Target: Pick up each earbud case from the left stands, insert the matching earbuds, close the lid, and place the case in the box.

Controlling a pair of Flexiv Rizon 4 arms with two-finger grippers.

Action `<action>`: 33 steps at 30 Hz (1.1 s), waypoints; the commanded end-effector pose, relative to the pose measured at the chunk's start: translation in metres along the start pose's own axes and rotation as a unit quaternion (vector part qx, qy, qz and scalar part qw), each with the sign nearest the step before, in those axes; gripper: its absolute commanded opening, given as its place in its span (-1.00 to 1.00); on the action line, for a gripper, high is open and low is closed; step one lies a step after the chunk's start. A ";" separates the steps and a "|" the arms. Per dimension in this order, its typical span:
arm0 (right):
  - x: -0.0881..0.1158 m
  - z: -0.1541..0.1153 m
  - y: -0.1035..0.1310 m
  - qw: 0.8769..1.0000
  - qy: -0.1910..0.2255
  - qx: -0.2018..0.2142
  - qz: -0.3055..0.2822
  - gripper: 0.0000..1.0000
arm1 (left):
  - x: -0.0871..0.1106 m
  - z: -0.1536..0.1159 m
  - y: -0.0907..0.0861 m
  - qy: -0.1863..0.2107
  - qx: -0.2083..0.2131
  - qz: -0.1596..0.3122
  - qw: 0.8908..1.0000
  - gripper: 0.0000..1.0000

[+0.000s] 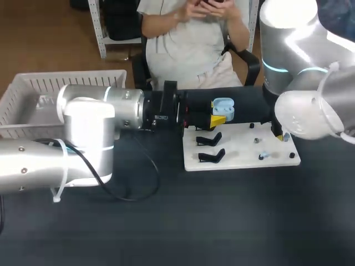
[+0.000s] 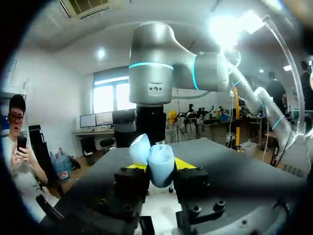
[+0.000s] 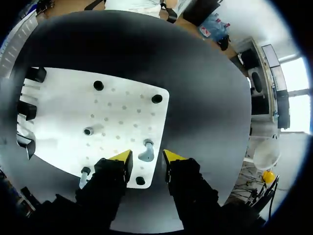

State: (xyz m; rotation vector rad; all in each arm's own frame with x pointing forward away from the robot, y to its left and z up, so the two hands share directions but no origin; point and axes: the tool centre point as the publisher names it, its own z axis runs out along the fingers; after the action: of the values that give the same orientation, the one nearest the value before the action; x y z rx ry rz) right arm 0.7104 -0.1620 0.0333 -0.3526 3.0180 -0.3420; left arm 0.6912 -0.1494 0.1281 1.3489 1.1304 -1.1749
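Observation:
The gray peg nearby (image 1: 256,141) is empty and upright, so the pale blue earbud (image 3: 146,153) will come loose and leave its own peg behind when I lift.
A light blue earbud case (image 1: 223,107) with its lid up is held above the white board's (image 1: 244,159) back edge. My left gripper (image 1: 219,118) is shut on it, reaching in from the left. In the left wrist view the case (image 2: 160,164) sits between the yellow tips with the lid (image 2: 139,147) tilted back. My right gripper (image 1: 279,134) hangs over the board's right end. In the right wrist view its fingers (image 3: 146,157) stand open on either side of a pale blue earbud (image 3: 145,152) on a peg, with small gaps on both sides.
Three empty black stands (image 1: 209,139) (image 1: 212,157) rise from the board's left part. More earbud pegs (image 1: 264,155) (image 3: 88,131) dot its right part. A white basket (image 1: 33,100) sits at the back left. A black cable (image 1: 138,177) lies on the dark table.

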 end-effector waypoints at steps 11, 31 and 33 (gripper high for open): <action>0.002 0.009 0.000 1.000 -0.012 0.011 0.004 -0.42 | 0.000 0.001 -0.001 -0.001 -0.003 0.002 1.000 -1.00; 0.001 0.011 0.001 1.000 -0.013 0.016 0.006 -1.00 | 0.000 0.001 -0.001 -0.001 -0.003 0.002 1.000 -1.00; 0.002 0.009 0.002 1.000 -0.013 0.018 0.006 -1.00 | 0.000 0.001 -0.001 -0.001 -0.003 0.002 1.000 -1.00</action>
State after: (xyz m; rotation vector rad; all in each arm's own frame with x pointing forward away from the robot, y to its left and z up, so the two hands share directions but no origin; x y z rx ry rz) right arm 0.7130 -0.1639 0.0233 -0.3387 2.9900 -0.3797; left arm 0.6912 -0.1494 0.1281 1.3489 1.1305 -1.1749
